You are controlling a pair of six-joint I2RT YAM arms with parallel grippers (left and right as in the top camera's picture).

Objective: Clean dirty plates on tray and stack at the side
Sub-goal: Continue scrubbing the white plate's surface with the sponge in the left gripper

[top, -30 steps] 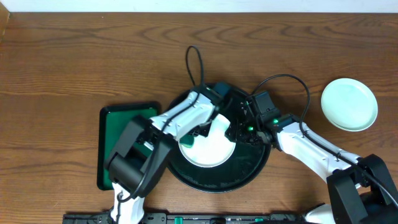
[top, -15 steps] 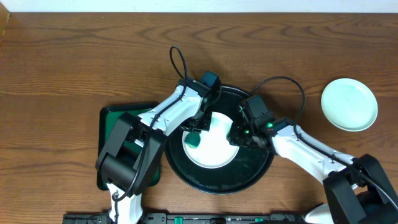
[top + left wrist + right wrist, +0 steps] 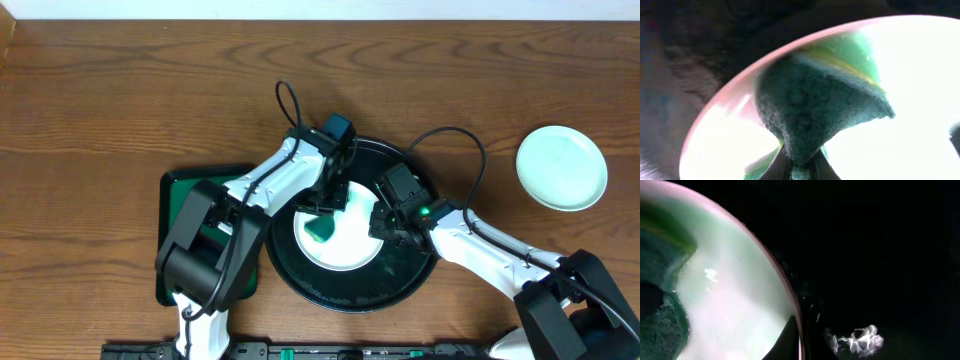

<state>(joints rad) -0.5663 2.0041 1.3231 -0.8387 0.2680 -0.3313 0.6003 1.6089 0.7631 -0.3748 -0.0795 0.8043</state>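
The sponge is near the plate's rim point(image 3: 297, 238) next to the dark green tray, so the robot's left gripper should sweep the sponge back over the white surface point(image 3: 355, 245) toward the right gripper.
On the black tray point(image 3: 400, 275) lies a white plate point(image 3: 350, 245), and my left gripper point(image 3: 322, 222) presses a green sponge point(image 3: 318, 230) onto its left part. The left wrist view shows the sponge point(image 3: 815, 100) pinched between the fingers at the bottom edge, with the plate point(image 3: 910, 100) bright behind it. My right gripper point(image 3: 380, 222) is shut on the plate's right rim. In the right wrist view its gripper point(image 3: 799, 340) straddles the rim of the plate point(image 3: 730, 290), with the sponge point(image 3: 660, 320) at far left. A second pale plate point(image 3: 561, 167) sits alone on the table at right.
A dark green rectangular tray point(image 3: 185, 215) lies left of the black tray, partly under my left arm. Both arms' cables loop over the tray's far side. The black tray point(image 3: 880, 255) fills the right of the right wrist view.
My right gripper has slid left to the plate's right edge and shut on its rim. My left gripper has carried the sponge a little across the plate.
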